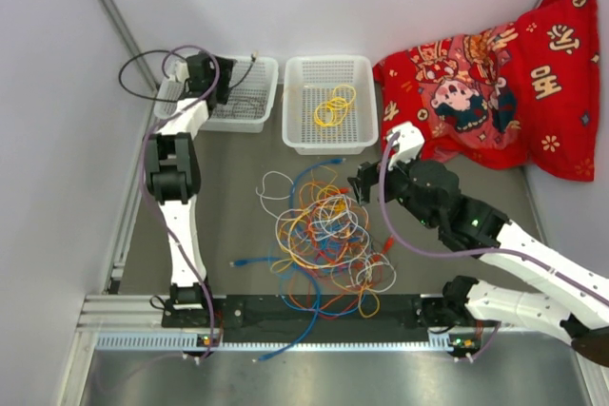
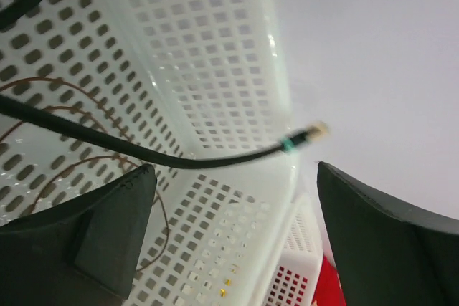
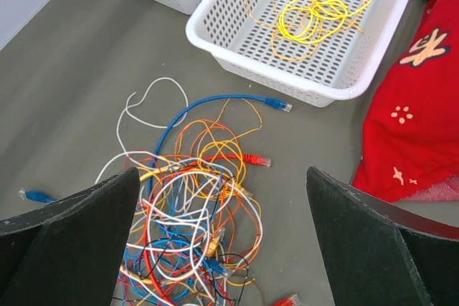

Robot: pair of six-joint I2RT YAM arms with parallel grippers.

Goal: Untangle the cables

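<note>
The thin black cable [image 3: 247,271] weaves between white loops in the tangle [image 3: 208,228]. It will therefore pull white cables up along with it when I lift it.
A tangle of cables [image 1: 319,235] in orange, blue, white, yellow, red and black lies on the grey table; the right wrist view shows it below the fingers [image 3: 190,213]. My right gripper [image 1: 363,183] is open and empty, hovering just right of the pile [image 3: 222,173]. My left gripper [image 1: 214,78] is open over the left white basket [image 1: 257,116]. A black cable [image 2: 143,152] with a plug end [image 2: 310,132] passes just beyond its fingers [image 2: 86,241], untouched. Yellow cables [image 1: 333,106] lie in the middle basket [image 1: 295,135], also seen in the right wrist view [image 3: 315,12].
A red patterned cloth [image 1: 504,83] lies at the back right, next to the middle basket. A black cable loop [image 1: 133,73] hangs over the left basket's left side. A thin brown wire [image 2: 57,112] lies in that basket. White walls close in left and back.
</note>
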